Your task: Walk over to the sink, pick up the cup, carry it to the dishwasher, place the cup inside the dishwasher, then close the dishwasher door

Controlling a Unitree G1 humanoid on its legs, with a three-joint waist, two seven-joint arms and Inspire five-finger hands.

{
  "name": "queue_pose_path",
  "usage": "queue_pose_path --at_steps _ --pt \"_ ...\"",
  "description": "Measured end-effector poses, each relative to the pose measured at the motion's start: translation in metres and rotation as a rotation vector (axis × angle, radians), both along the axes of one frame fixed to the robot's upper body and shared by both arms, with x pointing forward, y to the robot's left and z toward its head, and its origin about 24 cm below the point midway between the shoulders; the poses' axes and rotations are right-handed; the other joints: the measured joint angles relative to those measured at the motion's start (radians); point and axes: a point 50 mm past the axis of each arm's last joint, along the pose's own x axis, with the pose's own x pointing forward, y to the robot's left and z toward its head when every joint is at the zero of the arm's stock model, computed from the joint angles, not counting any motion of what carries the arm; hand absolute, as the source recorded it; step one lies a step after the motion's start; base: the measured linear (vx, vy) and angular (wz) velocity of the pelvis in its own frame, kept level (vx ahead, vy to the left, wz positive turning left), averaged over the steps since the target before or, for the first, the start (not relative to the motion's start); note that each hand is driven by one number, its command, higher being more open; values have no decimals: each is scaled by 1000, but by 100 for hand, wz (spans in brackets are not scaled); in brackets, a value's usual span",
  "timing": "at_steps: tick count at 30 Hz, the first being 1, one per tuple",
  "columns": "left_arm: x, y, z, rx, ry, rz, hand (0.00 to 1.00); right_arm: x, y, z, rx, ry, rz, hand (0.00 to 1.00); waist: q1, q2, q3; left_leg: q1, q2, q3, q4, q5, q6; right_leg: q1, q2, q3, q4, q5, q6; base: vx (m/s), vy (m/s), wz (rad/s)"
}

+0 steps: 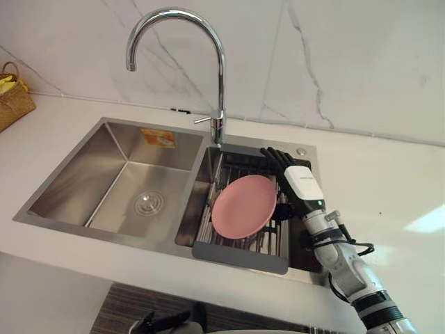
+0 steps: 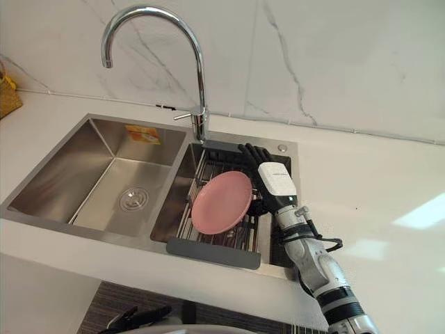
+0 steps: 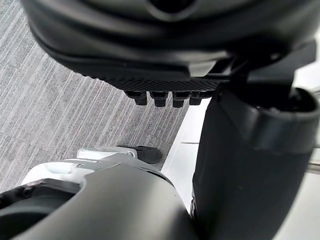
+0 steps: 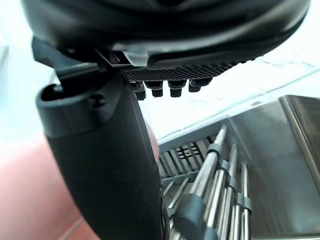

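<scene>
The rack's bars [image 1: 267, 241] are all that shows around the pink plate [image 1: 244, 207], so I should expect the dish rack under it to be empty when I lift the plate.
A pink plate [image 1: 243, 206] leans tilted in a dish rack [image 1: 240, 255] set in the right basin of a steel double sink [image 1: 76, 182]. I see no cup. My right hand [image 1: 301, 182] reaches over the rack at the plate's right edge, open with straight fingers [image 1: 277, 160] pointing to the back wall. In the right wrist view its thumb [image 4: 110, 165] stands beside the pink plate [image 4: 30, 200], above the rack's bars [image 4: 215, 175]; I cannot tell whether they touch. My left hand [image 3: 165, 75] hangs low and open over the grey floor.
A tall curved tap [image 1: 220, 76] rises behind the sink's divider. The left basin holds just its drain [image 1: 148, 203]. White counter [image 1: 389, 181] stretches to the right, backed by a marble wall. A woven basket [image 1: 12, 97] sits at the far left.
</scene>
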Motion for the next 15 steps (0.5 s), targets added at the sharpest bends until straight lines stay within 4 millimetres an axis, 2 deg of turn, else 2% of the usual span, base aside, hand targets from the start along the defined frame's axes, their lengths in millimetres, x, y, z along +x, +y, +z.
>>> queue_pose_path --at_steps 10,14,15 --pt "-3 0 -1 -2 2 1 100 -22 2 8 -71 -1 161 100 -23 11 -5 -16 0 24 0 -3 -2 -8 2 17 -34 0 0 -4 -17 -7" --pt "-3 0 -1 -2 4 1 100 -24 5 9 -81 1 198 100 -25 11 -8 -17 0 30 0 -3 -1 -11 2 22 -36 0 0 0 -18 -3" --pt "-4 0 -1 -2 5 1 100 -24 5 9 -86 8 205 0 -25 11 -10 -19 0 32 0 -2 -3 -14 1 23 -36 0 0 8 -22 -4"
